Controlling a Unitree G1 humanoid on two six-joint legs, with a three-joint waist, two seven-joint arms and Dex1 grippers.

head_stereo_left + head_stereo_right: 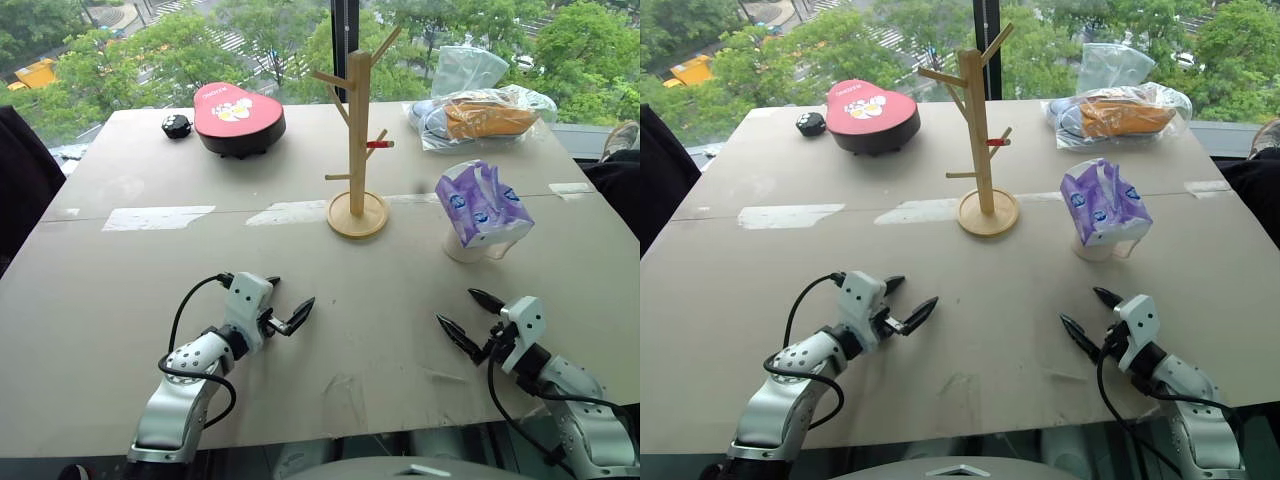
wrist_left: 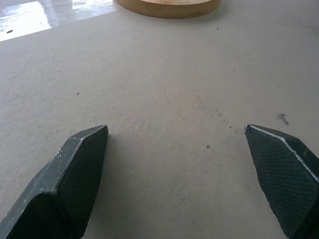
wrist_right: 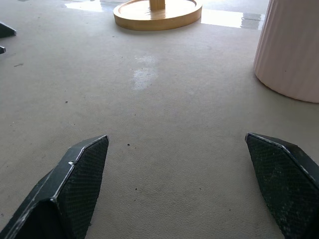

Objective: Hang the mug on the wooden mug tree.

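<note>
The purple-and-white wrapper (image 1: 484, 204) juts out (image 1: 510, 236) beyond the pale pink mug's rim, so the wrapper will come away in one piece when the robot lifts it, and the mug will stay standing.
The wooden mug tree (image 1: 357, 130) stands upright on its round base (image 3: 157, 13) at the middle of the table, with a red-tipped peg (image 1: 379, 144) pointing right. To its right stands the pale pink mug (image 1: 464, 247), ribbed on its side (image 3: 291, 50), with a purple-and-white pack of tissues resting on top of it. My left gripper (image 1: 290, 292) hovers open just over the table near the front, left of centre, with nothing between its fingers (image 2: 79, 164). My right gripper (image 1: 456, 307) is open and empty at the front right, a short way in front of the mug.
A black box with a red heart-shaped lid (image 1: 238, 118) and a small black object (image 1: 177, 125) sit at the back left. Plastic bags (image 1: 480, 115) lie at the back right. Shiny tape strips (image 1: 157, 216) cross the table's middle. The table's front edge (image 1: 330, 432) runs just behind my grippers.
</note>
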